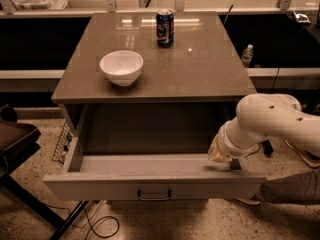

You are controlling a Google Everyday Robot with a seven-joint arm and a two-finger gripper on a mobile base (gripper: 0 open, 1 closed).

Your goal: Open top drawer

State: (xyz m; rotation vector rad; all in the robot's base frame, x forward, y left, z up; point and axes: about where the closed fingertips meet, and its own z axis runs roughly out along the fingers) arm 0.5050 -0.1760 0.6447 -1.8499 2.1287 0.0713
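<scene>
I should keep pulling the drawer out until it is fully open and then let go, since my gripper is inside the top drawer (192, 164), behind the front panel (195, 187).
The top drawer (150, 186) stands pulled far out from under the brown tabletop, its pale-grey front panel facing me with a small dark bar handle (154, 196) at centre. Its plain grey interior (145, 163) shows nothing inside. My white arm (272, 121) reaches in from the right, over the drawer's right side wall. My gripper (220, 156) is at the end of the arm, just inside the drawer's front right corner.
A white bowl (121, 66) and a blue drink can (165, 28) stand on the tabletop (200, 64). A plastic bottle (247, 55) stands behind the table at right. A dark chair (15, 139) is at left, with cables (95, 224) on the floor.
</scene>
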